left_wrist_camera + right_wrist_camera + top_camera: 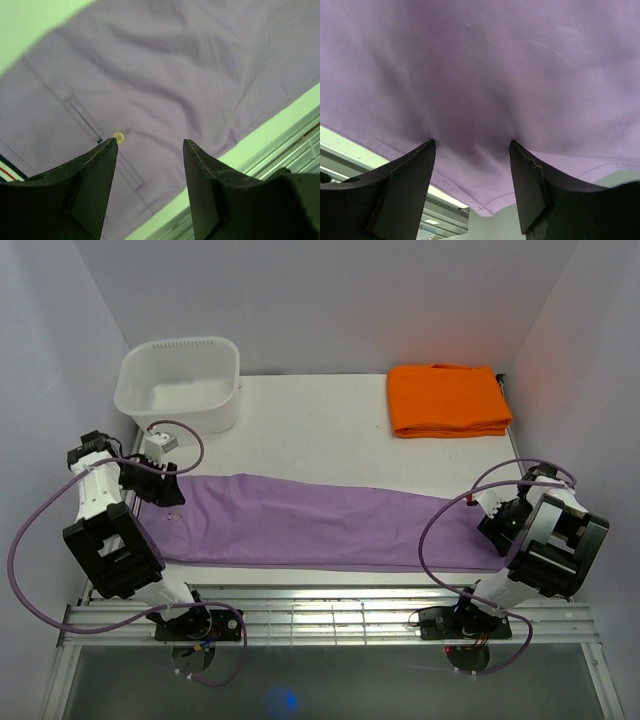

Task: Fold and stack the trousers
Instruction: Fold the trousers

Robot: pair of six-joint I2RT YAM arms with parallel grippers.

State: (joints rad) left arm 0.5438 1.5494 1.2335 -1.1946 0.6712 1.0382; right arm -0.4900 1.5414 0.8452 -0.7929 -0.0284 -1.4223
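The trousers lie rumpled (232, 502) next to the waist. Next, my right gripper moves off the hem and pinches their far edge nearer the waist (285, 482) before it folds them.
The lilac trousers (320, 520) lie flat at full length across the near half of the table, waist at the left and leg hems at the right. My left gripper (166, 490) is open over the waist end. In the left wrist view (150, 142) its jaws stand wide above the cloth (175, 75), close to a small pale button (118, 136) and a pocket seam. My right gripper (492, 516) is open at the hem end. In the right wrist view (472, 142) both fingertips press down onto the cloth (480, 65), just inside the stitched hem corner.
A white plastic basin (180, 380) stands at the back left. A folded orange cloth (447, 398) lies at the back right. Metal rails (330, 605) run along the table's near edge, just beyond the trousers' near side.
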